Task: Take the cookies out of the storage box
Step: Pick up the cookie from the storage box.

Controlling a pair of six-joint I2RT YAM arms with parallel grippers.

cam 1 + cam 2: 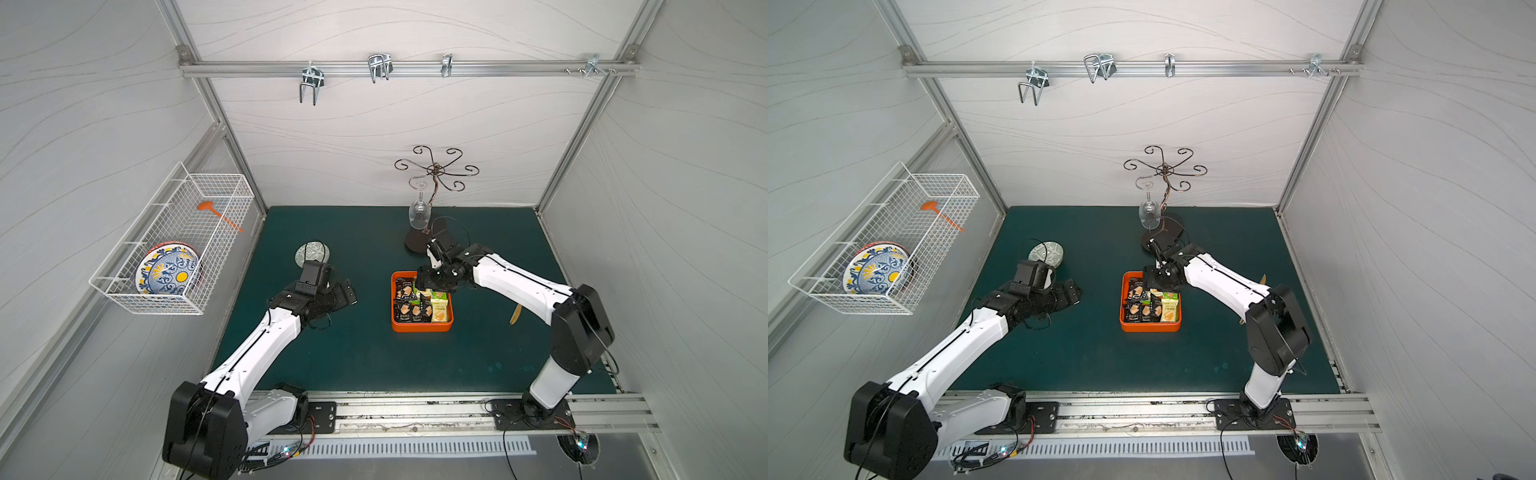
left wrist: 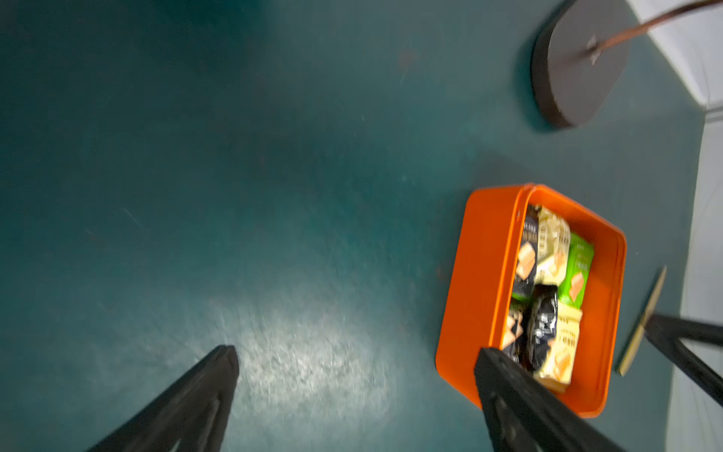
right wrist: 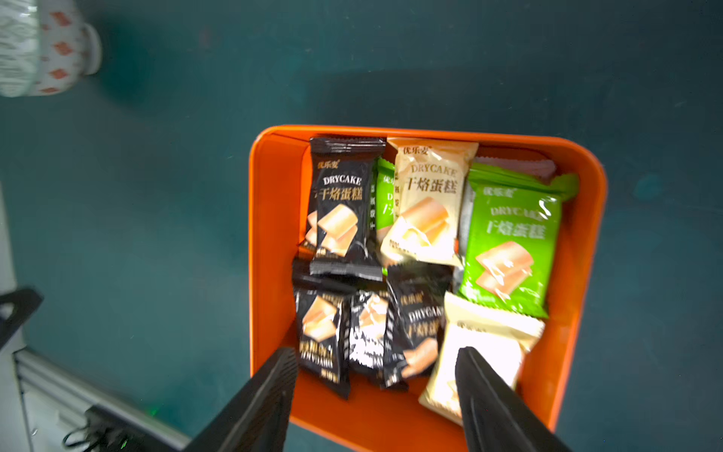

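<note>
My right gripper takes up the space over the storage box, so my left gripper should wait off to the left while my right gripper lifts out the far black packet.
The storage box is a deep, orange bin in the middle of the green mat. Several cookies lie in it, in black, green and pale yellow packets. My right gripper hangs over the box's far edge. Its jaws stand apart, with black packets below the gap and a pale packet by one finger; nothing is pinched. My left gripper stands wide open over bare mat to the left of the box. The cookies are blurred there.
A glass rack with a dark round base and a hanging wine glass stands just behind the box. A patterned cup sits by the left wrist. A wooden stick lies right of the box. A wire basket hangs on the left wall.
</note>
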